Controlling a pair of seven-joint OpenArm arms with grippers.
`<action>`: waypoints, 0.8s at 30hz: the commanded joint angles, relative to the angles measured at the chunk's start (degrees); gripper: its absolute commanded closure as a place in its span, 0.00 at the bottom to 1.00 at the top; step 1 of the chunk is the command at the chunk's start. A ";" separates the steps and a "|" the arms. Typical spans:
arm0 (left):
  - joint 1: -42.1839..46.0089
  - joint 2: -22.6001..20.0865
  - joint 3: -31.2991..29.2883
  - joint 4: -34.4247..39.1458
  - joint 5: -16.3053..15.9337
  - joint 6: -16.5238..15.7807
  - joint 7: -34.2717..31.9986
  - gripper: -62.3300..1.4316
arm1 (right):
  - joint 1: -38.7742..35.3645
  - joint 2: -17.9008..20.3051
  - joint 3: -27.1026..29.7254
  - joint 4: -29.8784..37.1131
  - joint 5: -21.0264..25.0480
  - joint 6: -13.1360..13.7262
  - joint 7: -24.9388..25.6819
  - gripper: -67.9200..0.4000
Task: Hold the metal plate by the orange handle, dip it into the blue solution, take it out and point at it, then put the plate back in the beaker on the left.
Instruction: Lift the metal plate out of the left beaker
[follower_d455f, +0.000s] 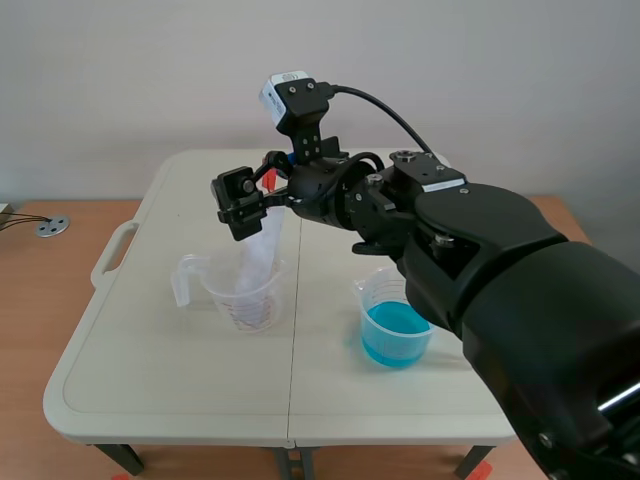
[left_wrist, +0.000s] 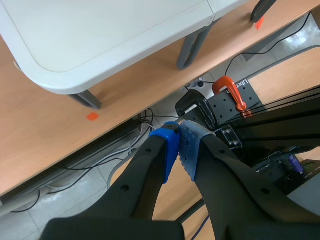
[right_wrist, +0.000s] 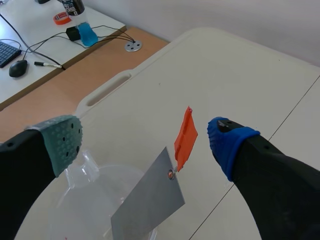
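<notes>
A small round joint (right_wrist: 171, 174) connects the orange handle to the plate's top edge, so the metal plate (follower_d455f: 260, 250) will hang down below it when the robot lifts.
The grey metal plate (follower_d455f: 262, 250) stands tilted in the clear beaker (follower_d455f: 240, 295) on the left, its orange handle (follower_d455f: 268, 180) sticking up. My right gripper (follower_d455f: 262, 187) reaches across the table and is open around that handle. In the right wrist view the handle (right_wrist: 185, 140) sits between the fingers, closer to the blue pad and touching neither, with the plate (right_wrist: 150, 197) below it. The beaker of blue solution (follower_d455f: 395, 320) stands to the right. My left gripper (left_wrist: 180, 145) is shut on nothing, off the table and over the floor.
The white folding table (follower_d455f: 150, 360) has a carry handle slot (follower_d455f: 112, 252) at its left edge. Below the left gripper are the table's corner (left_wrist: 75, 60), cables and an orange clamp (left_wrist: 230, 90) on a black stand. A side desk (right_wrist: 30, 45) lies beyond.
</notes>
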 joint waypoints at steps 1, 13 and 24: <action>0.28 0.28 -0.04 0.81 -0.39 -0.33 -0.61 0.94 | 1.46 -0.20 0.33 0.90 0.61 0.00 1.05 0.35; 0.28 0.28 -0.04 0.81 -0.39 -0.33 -0.61 0.94 | 1.46 -0.17 0.33 0.90 0.66 -0.35 1.05 0.67; 0.28 0.28 -0.04 0.81 -0.39 -0.33 -0.59 0.94 | 1.40 -0.20 0.33 0.90 0.63 1.01 1.11 0.98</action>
